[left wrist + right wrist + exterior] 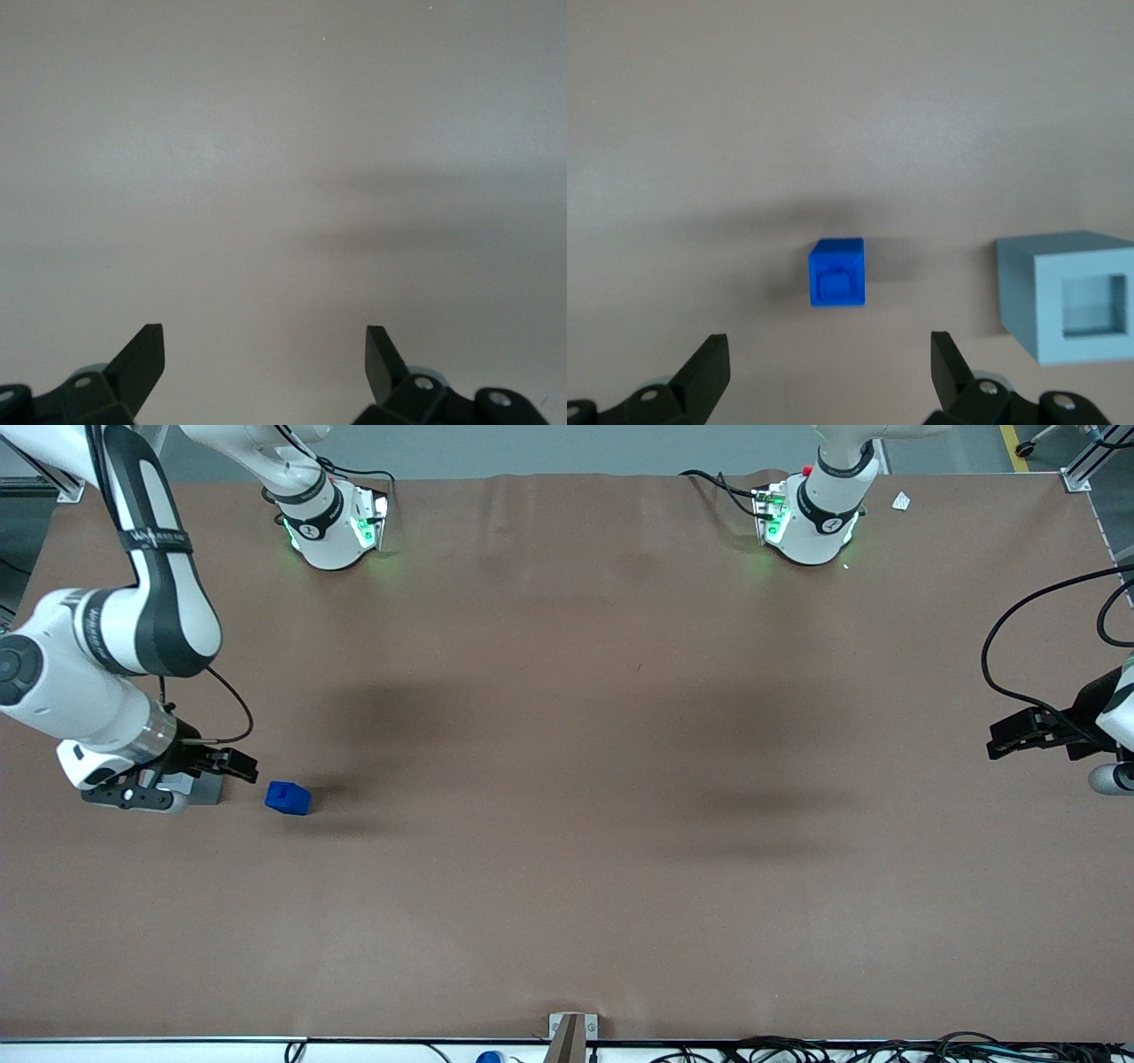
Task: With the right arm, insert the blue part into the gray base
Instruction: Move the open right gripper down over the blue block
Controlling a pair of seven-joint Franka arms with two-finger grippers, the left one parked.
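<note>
The gray base's square hole (1094,305) seems shallow, so I expect the blue part (288,797) to keep standing well above the gray base's rim when the robot lowers it in.
The blue part (288,798) (837,273) is a small bright blue block with a raised stub, standing on the brown table (567,779). The gray base (204,789) (1072,297) stands beside it, a short gap apart, with its square recess showing in the right wrist view. In the front view my right arm partly covers the base. My right gripper (237,765) (830,341) is open and holds nothing. It hovers above the table at the working arm's end, with the blue part just ahead of its fingertips (713,350) and the base off to one side.
Both arm bases (332,527) (811,518) stand at the table's edge farthest from the front camera. A small white scrap (901,501) lies near the parked arm's base. Cables (797,1050) run along the edge nearest the front camera.
</note>
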